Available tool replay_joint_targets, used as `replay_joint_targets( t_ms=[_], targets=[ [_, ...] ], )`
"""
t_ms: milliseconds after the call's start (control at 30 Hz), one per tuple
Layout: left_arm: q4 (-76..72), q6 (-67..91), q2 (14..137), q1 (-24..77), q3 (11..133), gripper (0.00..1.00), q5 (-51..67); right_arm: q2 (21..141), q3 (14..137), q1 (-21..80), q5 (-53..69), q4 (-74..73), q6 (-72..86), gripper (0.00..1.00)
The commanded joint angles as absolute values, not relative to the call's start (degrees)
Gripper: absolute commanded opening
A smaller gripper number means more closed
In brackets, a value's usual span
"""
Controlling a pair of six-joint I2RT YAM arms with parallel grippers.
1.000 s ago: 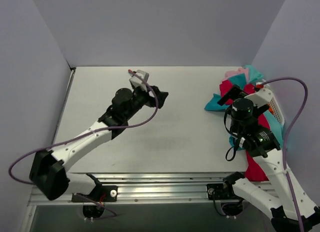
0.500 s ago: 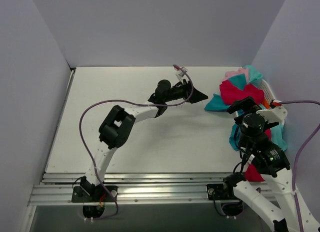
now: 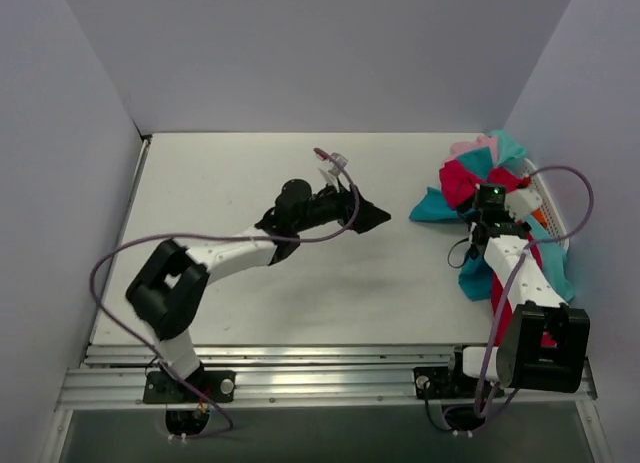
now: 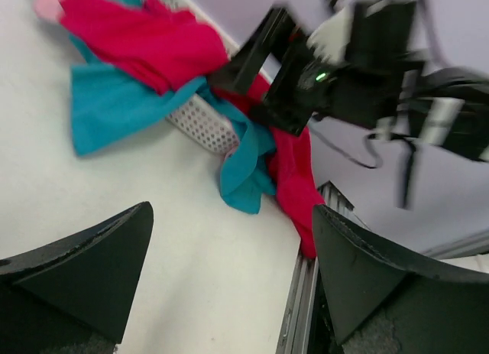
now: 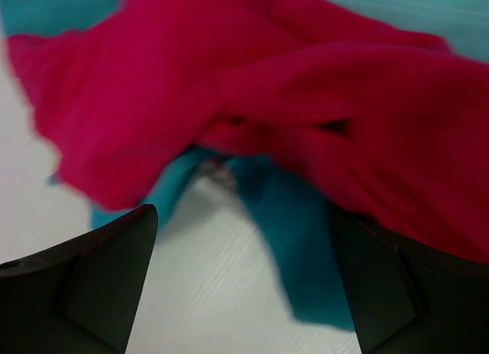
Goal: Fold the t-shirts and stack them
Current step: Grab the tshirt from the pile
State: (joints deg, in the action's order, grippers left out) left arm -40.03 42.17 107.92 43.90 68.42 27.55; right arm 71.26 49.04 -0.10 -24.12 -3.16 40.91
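Observation:
My left gripper should back away while my right gripper brings the red t-shirt (image 3: 460, 185) to mid-table (image 3: 372, 268), because the shirt is lying over the basket, far from my left gripper.
The t-shirts lie in a heap at the table's right edge, spilling over a white slotted basket (image 3: 546, 211). A crimson red t-shirt (image 3: 463, 179) is on top, a teal one (image 3: 433, 207) reaches onto the table, and a pale pink one (image 3: 468, 145) is at the back. My right gripper (image 3: 485, 197) is open right at the heap. In the right wrist view (image 5: 241, 293) the red shirt (image 5: 306, 86) and a teal fold (image 5: 298, 239) lie just ahead of it. My left gripper (image 3: 371, 216) is open and empty over mid-table. It faces the heap in the left wrist view (image 4: 229, 293).
In the left wrist view the basket (image 4: 202, 125) shows under red cloth (image 4: 145, 40) and teal cloth (image 4: 114, 102), with the right arm (image 4: 359, 56) behind. More red cloth (image 3: 512, 313) hangs over the near right table edge. Grey walls enclose the table.
My right arm has come down so its gripper reaches the heap's middle. My left gripper swung right toward the heap, then came back slightly and nearer.

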Motion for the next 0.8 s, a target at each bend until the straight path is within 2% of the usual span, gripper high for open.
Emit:
replay_joint_targets(
  t_ms=[0,167,300,567,767],
  targets=[
    [-33.23,30.06,91.36,42.98,62.25,0.94,16.37,71.97,46.85,-10.79,-13.90,5.60,41.57,0.90],
    [-31.82,26.99,81.14,42.89,51.18,0.94,12.13,77.42,47.02,-13.97,-12.92,9.31,41.84,0.90],
    [-30.50,25.75,76.65,43.15,48.26,0.94,10.29,81.11,48.60,-13.89,-12.92,10.90,41.75,0.89],
    [-30.85,24.96,76.72,43.50,46.58,0.94,8.53,85.25,53.25,-12.66,-9.77,11.87,42.01,0.86],
    [-30.24,23.38,77.34,43.51,46.58,0.94,7.47,80.43,56.50,-6.51,-10.80,8.62,42.54,0.87]
  ],
)
